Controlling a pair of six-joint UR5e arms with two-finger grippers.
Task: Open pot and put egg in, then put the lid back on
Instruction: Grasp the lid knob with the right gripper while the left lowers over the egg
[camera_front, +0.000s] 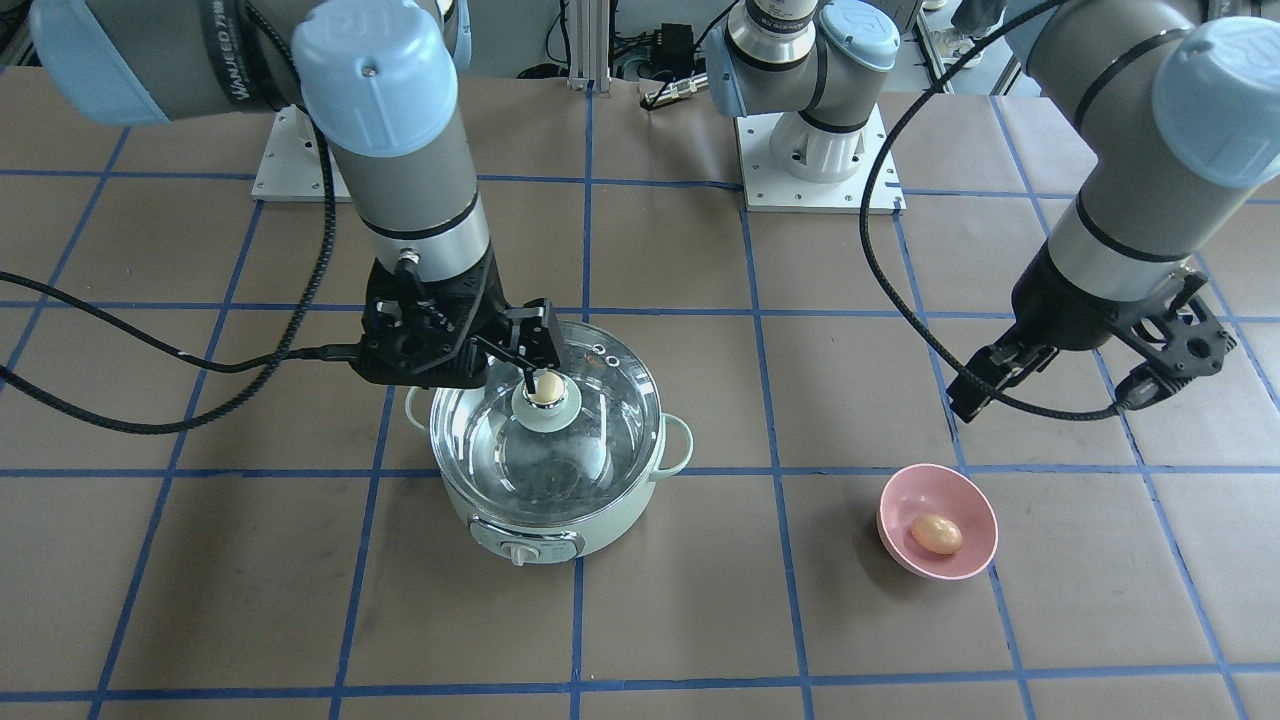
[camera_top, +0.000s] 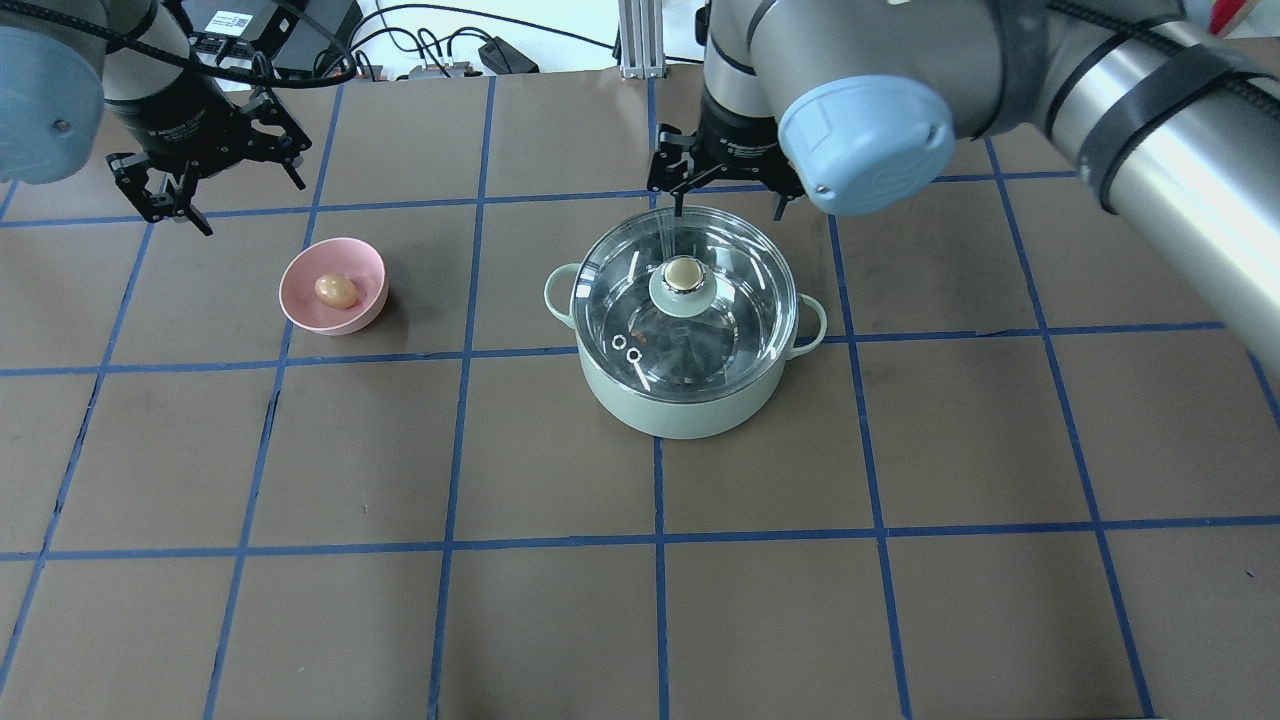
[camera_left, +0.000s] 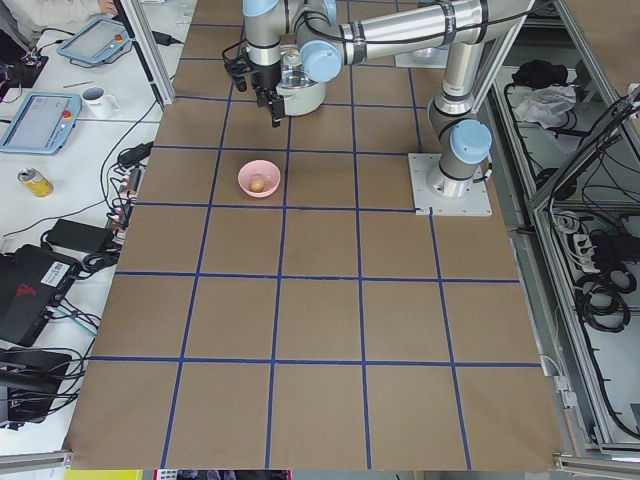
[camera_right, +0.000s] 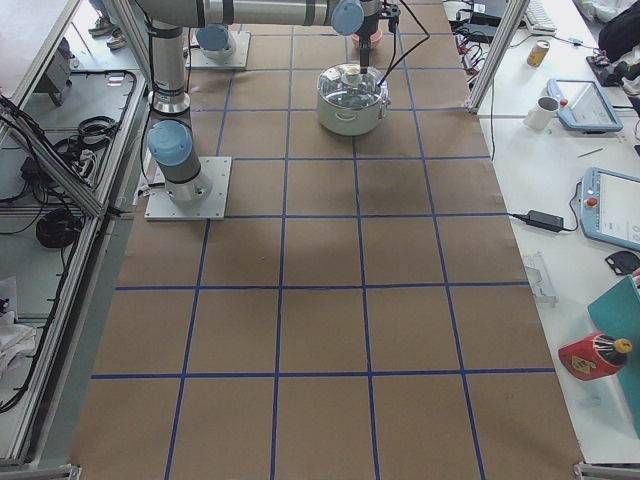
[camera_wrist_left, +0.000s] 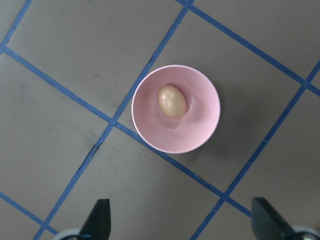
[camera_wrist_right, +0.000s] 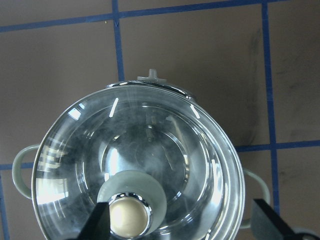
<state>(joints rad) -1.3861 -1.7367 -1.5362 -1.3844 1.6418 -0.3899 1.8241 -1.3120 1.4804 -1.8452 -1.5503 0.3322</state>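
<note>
The mint-green pot (camera_front: 615, 521) should be empty when I lift the lid, because only shiny rings (camera_front: 525, 475) can be seen through the glass lid.
The mint-green pot (camera_top: 690, 405) stands mid-table with the glass lid (camera_top: 720, 330) resting on it. The beige knob (camera_top: 683, 272) tops the lid. My right gripper (camera_top: 728, 212) is open above the pot's lid. In the right wrist view the right gripper (camera_wrist_right: 184, 220) has the knob (camera_wrist_right: 129, 218) between its fingers, close to one fingertip (camera_wrist_right: 100, 222). The egg (camera_top: 335, 290) lies in the pink bowl (camera_top: 368, 292). My left gripper (camera_top: 230, 200) is open and empty, hovering above and behind the bowl. In the left wrist view the left gripper (camera_wrist_left: 184, 220) hangs to the near side of the bowl, not yet over the egg (camera_wrist_left: 171, 101).
The brown table has a blue tape grid (camera_top: 455, 350). The pot's dial (camera_front: 520, 552) faces away from me. Both arm bases (camera_front: 815, 150) are mounted at the table's back edge. Cables (camera_front: 200, 360) trail over the table beside the right arm.
</note>
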